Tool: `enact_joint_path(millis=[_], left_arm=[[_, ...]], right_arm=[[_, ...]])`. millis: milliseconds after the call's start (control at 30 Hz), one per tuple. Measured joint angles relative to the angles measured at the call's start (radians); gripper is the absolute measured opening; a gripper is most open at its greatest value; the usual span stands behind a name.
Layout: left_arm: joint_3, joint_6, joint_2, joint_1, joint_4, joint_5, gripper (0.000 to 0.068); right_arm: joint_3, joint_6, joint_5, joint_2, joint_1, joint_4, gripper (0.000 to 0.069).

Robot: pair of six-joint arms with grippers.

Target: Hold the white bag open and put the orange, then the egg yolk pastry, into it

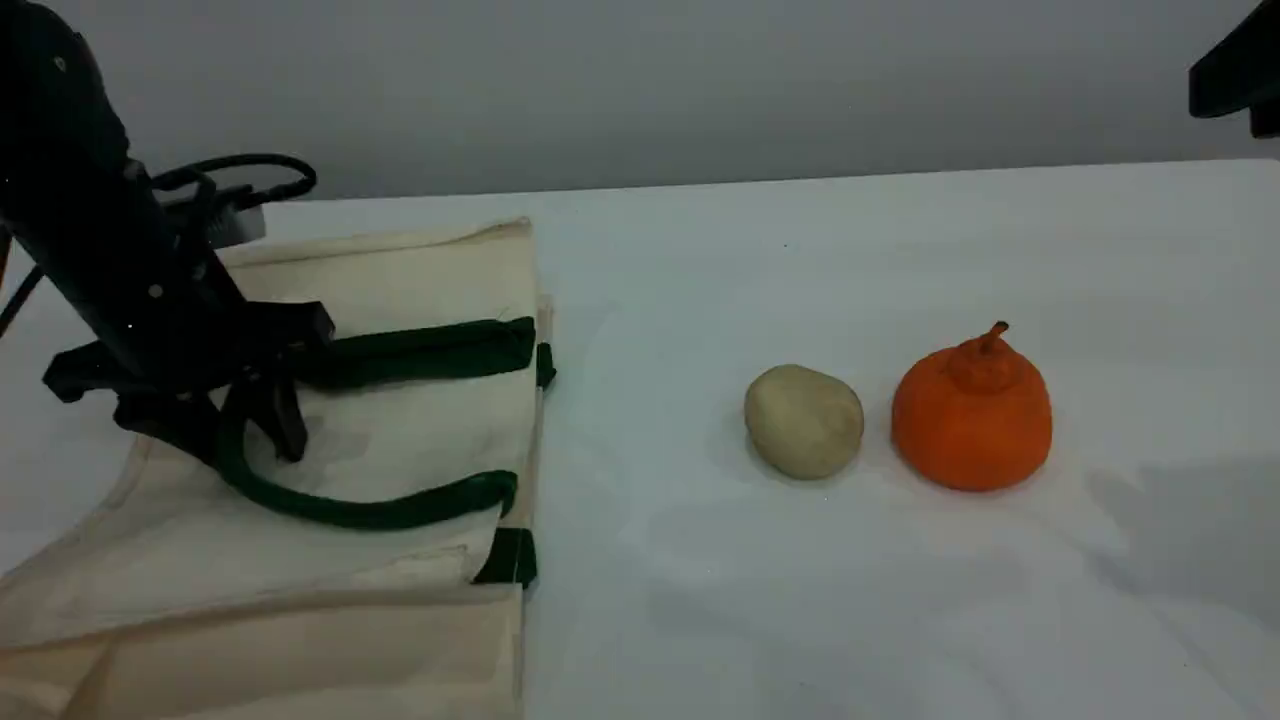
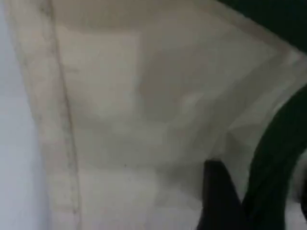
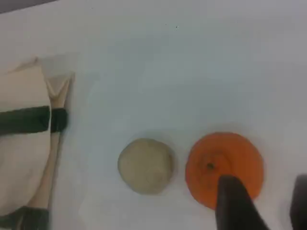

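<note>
My gripper will make the white bag's opening [image 1: 533,442] gape open above the bag's lower layer when it lifts the green handle, because the handle is joined only to the white bag's upper layer [image 1: 497,485].
The white bag [image 1: 400,280] lies flat on the left of the table, its mouth facing the middle. My left gripper [image 1: 240,440] stands on it, jaws apart, with the curved green handle [image 1: 380,510] running between the fingers. In the left wrist view one dark fingertip [image 2: 220,201] rests on the bag's cloth [image 2: 120,120] beside the handle [image 2: 273,163]. The potato [image 1: 803,420] and the orange [image 1: 970,420] sit side by side right of the bag. My right gripper [image 3: 266,206] hangs open and empty above the orange [image 3: 223,163], with the potato [image 3: 146,165] to its left.
The other end of the same green handle [image 1: 420,350] lies flat across the cloth towards the bag's mouth. A folded lower part of the bag [image 1: 300,650] reaches the front edge. Black cables [image 1: 240,170] loop behind the left arm. Part of the right arm [image 1: 1240,75] shows at the top right.
</note>
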Motion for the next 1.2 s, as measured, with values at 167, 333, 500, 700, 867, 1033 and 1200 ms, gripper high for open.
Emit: enact_joint_path(millis=[167, 333, 500, 700, 867, 1033, 1200], left_arm=[[0.000, 0.000, 0.000, 0.000, -0.001, 0.005, 0.0149], [-0.009, 0.014, -0.019, 0.000, -0.002, 0.049, 0.0068], [-0.069, 0.070, -0.122, 0.000, -0.061, 0.155, 0.0068], [-0.166, 0.143, -0.293, 0.000, -0.162, 0.294, 0.0068], [-0.232, 0.183, -0.435, 0.000, -0.214, 0.428, 0.0068], [-0.238, 0.187, -0.572, 0.000, -0.248, 0.506, 0.0068], [-0.238, 0.187, -0.680, 0.000, -0.261, 0.540, 0.0068]], right_arm=[[0.000, 0.001, -0.007, 0.000, 0.000, 0.000, 0.0241], [0.000, -0.026, 0.023, 0.000, 0.000, 0.025, 0.0241], [0.000, -0.094, 0.023, 0.009, 0.000, 0.098, 0.0241], [0.000, -0.168, 0.014, 0.083, 0.000, 0.214, 0.0241], [0.000, -0.296, 0.072, 0.178, 0.000, 0.319, 0.0241], [0.000, -0.421, 0.072, 0.267, 0.000, 0.452, 0.0241], [0.001, -0.526, 0.055, 0.340, 0.000, 0.564, 0.0241]])
